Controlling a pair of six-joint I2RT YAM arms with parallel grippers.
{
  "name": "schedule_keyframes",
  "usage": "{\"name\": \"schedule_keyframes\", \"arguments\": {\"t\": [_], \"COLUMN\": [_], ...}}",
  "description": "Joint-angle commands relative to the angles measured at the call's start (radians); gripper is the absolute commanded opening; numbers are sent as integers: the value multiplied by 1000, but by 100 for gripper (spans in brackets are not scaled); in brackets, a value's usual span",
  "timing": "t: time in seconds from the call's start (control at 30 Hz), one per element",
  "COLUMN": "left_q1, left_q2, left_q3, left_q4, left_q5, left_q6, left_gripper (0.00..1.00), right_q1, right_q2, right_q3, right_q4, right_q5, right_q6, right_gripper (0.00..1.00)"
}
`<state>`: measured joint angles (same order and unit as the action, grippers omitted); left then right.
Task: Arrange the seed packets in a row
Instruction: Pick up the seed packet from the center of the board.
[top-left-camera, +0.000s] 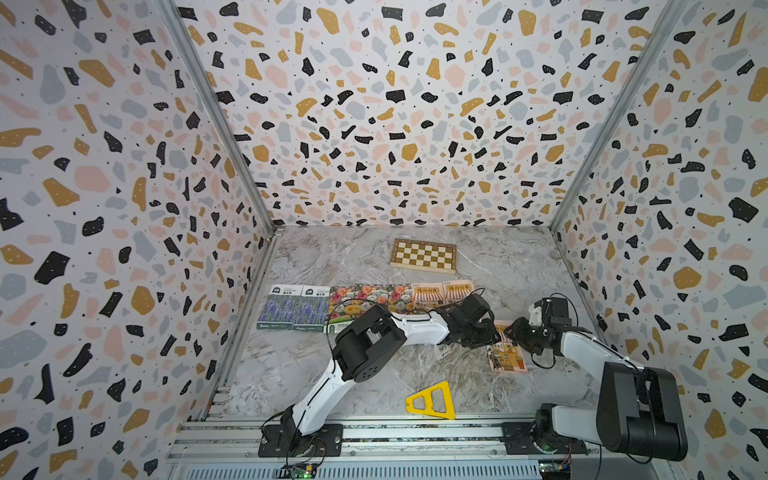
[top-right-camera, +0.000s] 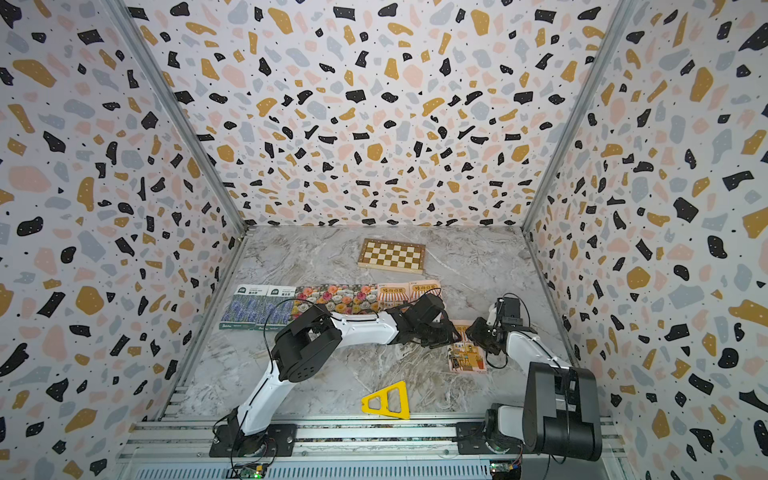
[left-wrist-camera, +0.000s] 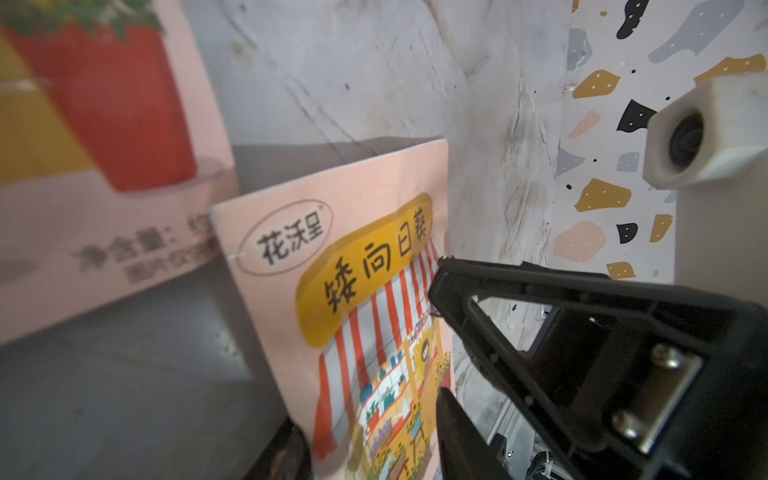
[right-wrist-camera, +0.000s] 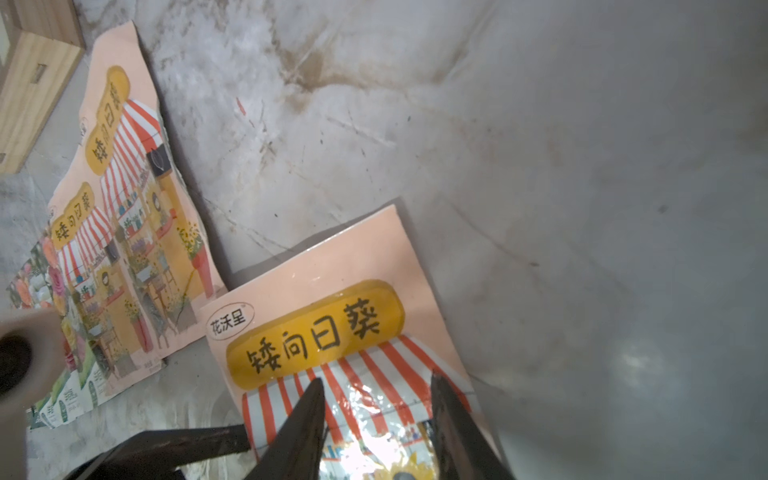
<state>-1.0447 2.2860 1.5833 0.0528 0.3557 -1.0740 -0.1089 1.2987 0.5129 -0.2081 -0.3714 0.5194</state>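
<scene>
My left gripper is at the loose pink packet's row-facing edge. My right gripper should take the opposite edge (top-left-camera: 523, 362) and put the packet at the end of the row.
Seed packets lie in a row across the table: two purple lavender ones (top-left-camera: 291, 309) at the left, flowered ones (top-left-camera: 365, 299) in the middle, and two pink shop ones (top-left-camera: 440, 293) at the right. Another pink packet (top-left-camera: 508, 357) (left-wrist-camera: 357, 257) (right-wrist-camera: 316, 291) lies apart, nearer the front right, its far edge raised a little. Both grippers meet over that edge. My left gripper (top-left-camera: 492, 336) (left-wrist-camera: 370, 453) has its fingers apart, one at the packet's side edge and one over its face. My right gripper (top-left-camera: 514, 332) (right-wrist-camera: 376, 386) is open, with both fingertips on the striped awning.
A wooden chessboard (top-left-camera: 424, 255) lies behind the row near the back wall. A yellow plastic triangle (top-left-camera: 432, 401) rests at the front edge by the rail. The right wall stands close behind my right arm. Bare marble table (top-left-camera: 374, 374) lies under my left arm.
</scene>
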Motion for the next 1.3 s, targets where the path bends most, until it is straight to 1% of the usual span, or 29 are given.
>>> {"name": "schedule_keyframes", "arguments": {"t": [0.0,0.13,0.33,0.4,0.47,0.57,0.6,0.7,0.77,0.83,0.9,1.07,1.17,1.27], "left_q1": [-5,-5,3,13,28,69,89,159,214,266,320,453,508,549], "left_q2": [0,-21,-88,-115,-154,-231,-263,-352,-408,-467,-523,-618,-656,-690], "left_q3": [31,27,-27,-53,-87,-156,-181,-252,-291,-323,-352,-404,-411,-420], "left_q4": [18,18,16,16,24,38,35,36,36,28,24,79,67,65], "left_q5": [11,14,5,7,11,17,19,48,72,103,144,297,368,407], "left_q6": [41,60,87,95,105,112,110,88,77,65,48,-10,-19,-27], "left_gripper": [40,26,8,3,0,0,0,0,0,0,0,0,0,0], "right_q1": [-11,-18,-19,-18,-18,-18,-17,-14,-3,25,74,195,251,291], "right_q2": [22,4,-23,-30,-38,-56,-64,-81,-82,-85,-83,-41,-3,36], "right_q3": [-12,14,65,92,121,164,173,192,201,211,229,282,301,325], "right_q4": [-103,-121,-143,-148,-146,-128,-113,-40,14,72,129,212,282,339], "right_q5": [-11,-8,-8,-17,-43,-98,-129,-264,-349,-402,-442,-478,-513,-538], "right_q6": [-12,-13,-10,-16,-44,-82,-88,-91,-76,-51,-32,8,54,102], "right_gripper": [43,43,46,47,49,56,61,72,75,76,77,78,78,77]}}
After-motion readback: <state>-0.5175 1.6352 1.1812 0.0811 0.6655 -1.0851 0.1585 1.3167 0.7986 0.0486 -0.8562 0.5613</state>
